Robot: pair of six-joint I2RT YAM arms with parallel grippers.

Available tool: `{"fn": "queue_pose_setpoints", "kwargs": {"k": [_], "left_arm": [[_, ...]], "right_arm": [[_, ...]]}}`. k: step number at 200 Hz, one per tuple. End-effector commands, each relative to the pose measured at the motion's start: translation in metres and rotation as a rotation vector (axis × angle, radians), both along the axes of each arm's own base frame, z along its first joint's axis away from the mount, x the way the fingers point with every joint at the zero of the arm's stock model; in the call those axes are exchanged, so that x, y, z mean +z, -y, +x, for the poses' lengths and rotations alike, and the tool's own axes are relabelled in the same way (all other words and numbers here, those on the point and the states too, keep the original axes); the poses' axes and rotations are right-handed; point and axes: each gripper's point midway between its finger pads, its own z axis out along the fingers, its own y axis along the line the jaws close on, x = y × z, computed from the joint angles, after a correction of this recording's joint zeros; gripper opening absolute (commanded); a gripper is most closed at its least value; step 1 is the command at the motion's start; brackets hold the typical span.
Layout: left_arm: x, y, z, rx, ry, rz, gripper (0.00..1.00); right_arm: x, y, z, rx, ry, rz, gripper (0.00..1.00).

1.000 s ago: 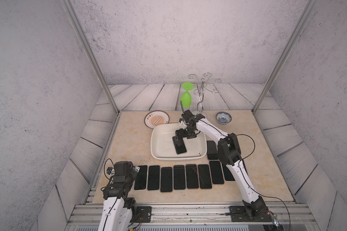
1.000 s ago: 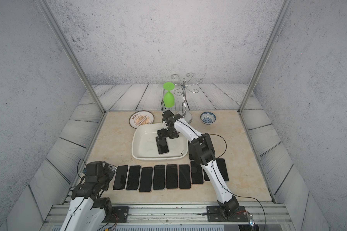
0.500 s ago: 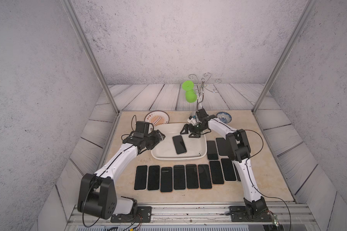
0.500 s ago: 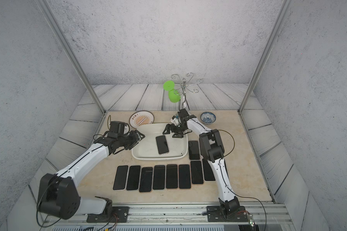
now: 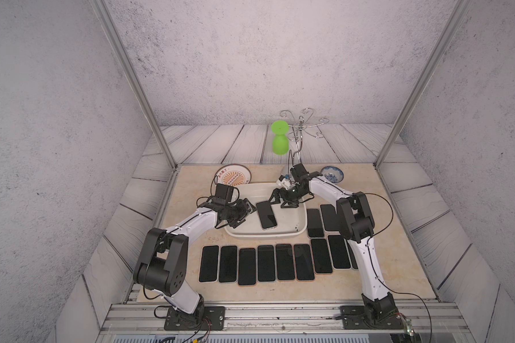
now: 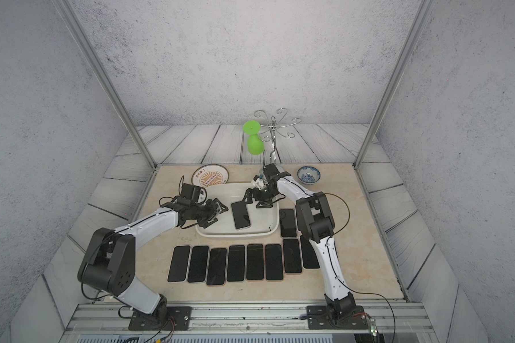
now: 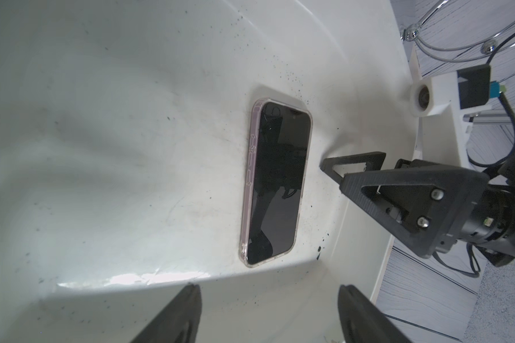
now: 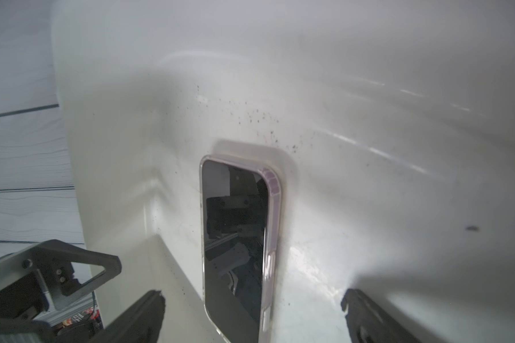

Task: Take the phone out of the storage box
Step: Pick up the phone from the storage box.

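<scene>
My left gripper should move back and my right gripper should bring its fingers over the phone's far end (image 5: 263,203), because my right gripper is beside the phone's long side (image 5: 272,213).
A black phone in a clear pinkish case (image 5: 266,215) (image 6: 241,215) lies flat, screen up, in the white storage box (image 5: 265,235) (image 6: 235,235). My left gripper (image 5: 244,213) (image 6: 218,212) hovers open at the box's left rim, pointing at the phone (image 7: 275,184); its jaws (image 7: 268,294) are wide apart with nothing between them. Over the box's far end my right gripper (image 5: 280,202) (image 6: 255,202) stands open. In the right wrist view the phone lies beyond the spread jaws (image 8: 253,297), untouched.
A row of several black phones (image 5: 265,262) lies on the table in front of the box, with more to its right (image 5: 321,219). Behind the box are an orange-patterned plate (image 5: 232,177), a blue bowl (image 5: 332,174) and a metal rack (image 5: 301,133) holding a green cup (image 5: 280,141).
The left arm unfolded from the front and reached the box's left rim. The right gripper drew back a little to the right from the phone's far end. The phone now lies flat.
</scene>
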Motion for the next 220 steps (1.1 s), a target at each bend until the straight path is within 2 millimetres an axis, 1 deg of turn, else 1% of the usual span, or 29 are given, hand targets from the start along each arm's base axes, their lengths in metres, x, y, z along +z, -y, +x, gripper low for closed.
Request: {"fn": "queue_pose_setpoints", "kwargs": {"k": [1, 25, 42, 48, 67, 92, 145, 176, 193, 220], "left_arm": [[0.036, -0.001, 0.009, 0.019, 0.125, -0.01, 0.82], [0.068, -0.011, 0.01, 0.007, 0.216, 0.046, 0.86], [0.085, -0.018, 0.007, 0.005, 0.259, 0.074, 0.87], [0.088, -0.021, 0.006, 0.01, 0.268, 0.082, 0.87], [0.095, -0.03, 0.001, 0.025, 0.295, 0.095, 0.87], [0.093, -0.039, -0.008, 0.043, 0.3, 0.102, 0.88], [0.095, -0.047, -0.02, 0.036, 0.308, 0.101, 0.88], [0.095, -0.053, -0.024, 0.045, 0.314, 0.104, 0.88], [0.09, -0.056, -0.026, 0.047, 0.301, 0.104, 0.88], [0.083, -0.061, -0.028, 0.062, 0.285, 0.101, 0.87]], "right_arm": [[-0.034, 0.017, -0.039, 0.03, -0.06, -0.289, 0.99], [-0.034, 0.008, -0.038, 0.05, 0.052, -0.414, 0.99], [-0.034, -0.003, -0.034, 0.037, 0.095, -0.428, 0.99], [-0.035, -0.007, -0.033, 0.038, 0.114, -0.438, 0.99], [-0.04, -0.011, -0.027, 0.038, 0.144, -0.485, 0.99], [-0.048, -0.017, -0.022, 0.049, 0.186, -0.533, 0.99], [-0.067, -0.017, -0.009, 0.075, 0.232, -0.64, 0.99], [-0.067, -0.029, -0.008, 0.084, 0.258, -0.621, 0.99], [-0.067, -0.038, -0.009, 0.088, 0.271, -0.597, 0.99], [-0.067, -0.045, -0.01, 0.093, 0.271, -0.578, 0.99]]}}
